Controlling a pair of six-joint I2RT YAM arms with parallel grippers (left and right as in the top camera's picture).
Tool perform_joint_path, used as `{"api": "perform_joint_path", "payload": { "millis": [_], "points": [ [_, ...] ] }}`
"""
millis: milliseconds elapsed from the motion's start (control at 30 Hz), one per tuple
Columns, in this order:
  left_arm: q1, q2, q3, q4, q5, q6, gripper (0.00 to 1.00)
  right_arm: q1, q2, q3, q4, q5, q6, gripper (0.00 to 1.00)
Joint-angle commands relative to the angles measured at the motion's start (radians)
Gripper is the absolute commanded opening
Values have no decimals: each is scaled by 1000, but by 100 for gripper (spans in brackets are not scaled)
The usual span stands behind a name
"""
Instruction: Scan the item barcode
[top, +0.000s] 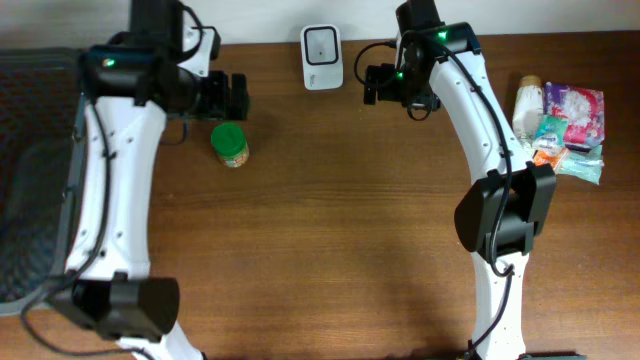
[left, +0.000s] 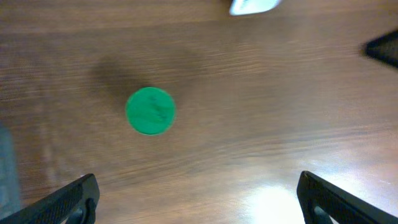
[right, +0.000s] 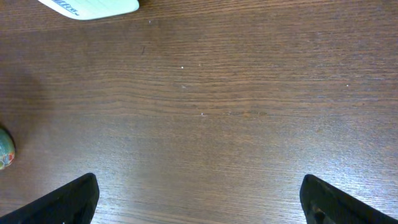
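The jar (top: 231, 146) is a long way from my right gripper, so next my left gripper brings it in front of the scanner (top: 312, 160) for my right gripper to take.
A small jar with a green lid (top: 230, 143) stands upright on the wooden table, left of centre. From above, the left wrist view shows the round green lid (left: 150, 111). My left gripper (top: 237, 95) hovers just behind the jar, open and holding nothing (left: 198, 200). The white barcode scanner (top: 322, 57) sits at the table's back edge, between the arms; its edge shows in both wrist views (left: 252, 5) (right: 93, 7). My right gripper (top: 372, 85) hangs to the scanner's right, open and empty (right: 199, 202). The jar's side (right: 5, 149) peeks in at the right wrist view's left edge.
A heap of packaged goods (top: 565, 120) and a white bottle (top: 528, 100) lie at the table's right edge. A dark grey bin (top: 30, 160) borders the table on the left. Bare brown wood (top: 330, 220) fills the middle and front.
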Motion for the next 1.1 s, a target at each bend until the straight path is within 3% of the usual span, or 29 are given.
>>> {"api": "perform_joint_path", "payload": {
  "millis": [0,133,333,400,600,667,700,733,900,1067],
  "points": [
    [-40,107,-3,18,-224,-51,99,-4,6,1,0,13,5,99],
    [-49,234,-4,23,-275,-148,99,-4,6,1,0,12,5,99],
    [-50,409,-4,77,-288,-162,99,-4,6,1,0,12,5,99],
    [-41,439,-4,87,-348,-228,99,-4,6,1,0,12,5,99],
    [-36,485,-4,112,-265,-227,100,-4,6,1,0,12,5,99],
    [-36,488,-4,100,-197,-227,84,-4,6,1,0,12,5,99],
    [-36,488,-4,91,-176,-227,84,-4,6,1,0,12,5,99],
    [-36,488,-4,64,-168,-227,75,-4,6,1,0,12,5,99],
    [-48,488,-2,39,-129,-227,70,-4,6,1,0,13,5,99],
    [-154,488,25,18,-126,-227,69,-4,6,1,0,13,5,99]
  ]
}}
